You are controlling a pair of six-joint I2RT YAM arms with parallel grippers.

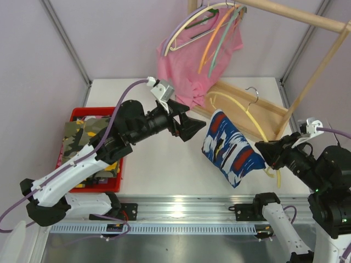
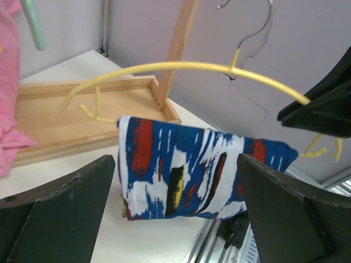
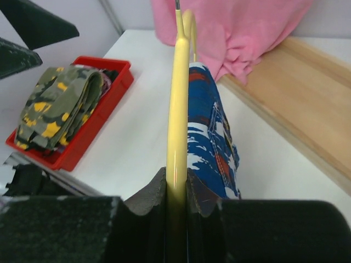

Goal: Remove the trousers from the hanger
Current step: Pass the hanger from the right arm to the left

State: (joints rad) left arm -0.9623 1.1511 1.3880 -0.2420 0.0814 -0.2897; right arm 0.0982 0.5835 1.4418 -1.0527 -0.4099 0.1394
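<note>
The yellow hanger's end point(image 1: 261, 133) is in my right gripper, far from the red bin, so next my left gripper takes the hanger point(image 1: 249, 114) next to its hook and carries it to the bin.
The blue, white and red trousers point(image 1: 230, 148) hang folded over the lower bar of a yellow hanger point(image 1: 249, 118), just above the table. My right gripper point(image 1: 270, 153) is shut on the hanger's right end; in the right wrist view its jaws point(image 3: 177, 189) pinch the yellow hanger point(image 3: 178, 109), with the trousers point(image 3: 211, 126) just beyond. My left gripper point(image 1: 192, 127) is open, a short way left of the trousers and pointing at them. In the left wrist view the trousers point(image 2: 186, 170) show beyond and between the wide fingers point(image 2: 60, 208), untouched, under the hanger point(image 2: 181, 67).
A red bin point(image 1: 93, 111) at the left holds folded yellow-olive camouflage trousers point(image 1: 82, 134). A pink T-shirt point(image 1: 192, 60) and several bare hangers point(image 1: 214, 27) hang from the wooden rack, whose base point(image 1: 241, 107) lies behind the trousers. The metal rail runs along the near edge.
</note>
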